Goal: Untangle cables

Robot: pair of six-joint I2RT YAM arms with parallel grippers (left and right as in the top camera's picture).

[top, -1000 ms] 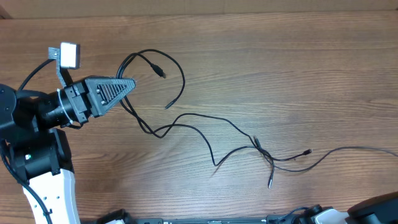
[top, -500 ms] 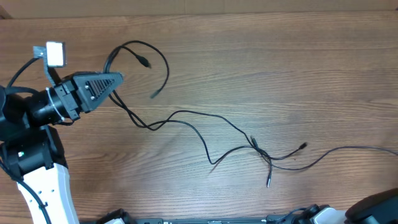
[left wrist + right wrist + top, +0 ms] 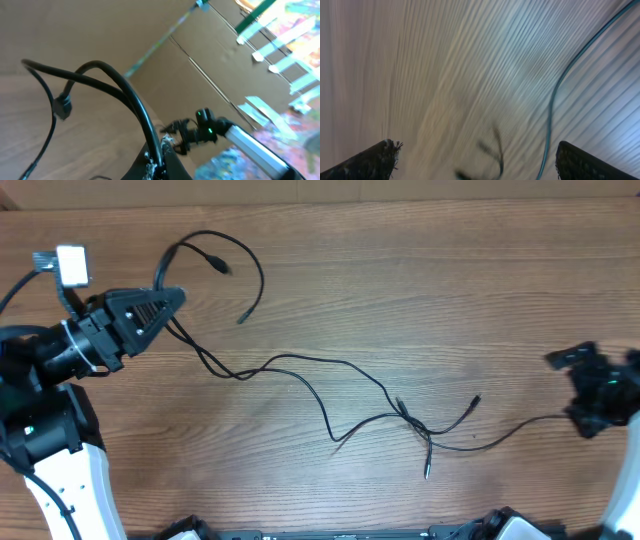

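A single cable (image 3: 507,435) runs out of the tangle toward the robot's open right gripper, so the gripper should keep moving along the cable until its fingers close beside the tangle (image 3: 440,444).
Several thin black cables (image 3: 300,366) lie across the wooden table (image 3: 420,290). They form a loop at the top left (image 3: 215,242) and a tangle at the lower middle (image 3: 415,423). My left gripper (image 3: 168,302) is shut on a cable just below the loop. In the left wrist view the cord (image 3: 135,107) rises from the shut jaws (image 3: 161,156), with a plug (image 3: 62,106) hanging to the left. My right gripper (image 3: 572,392) is open above the table at the right edge, near a cable's end (image 3: 540,420). Its blurred wrist view shows open jaws (image 3: 480,161) and a cable (image 3: 555,100).
The left arm's base (image 3: 60,470) stands at the lower left. A small wrist camera (image 3: 72,264) sits on the left wrist. The right arm (image 3: 210,131) shows in the left wrist view in front of a cardboard wall (image 3: 150,40).
My left gripper has moved left with the cable, dragging the loop and tangle leftward. My right gripper has come down and left into view at the right edge.
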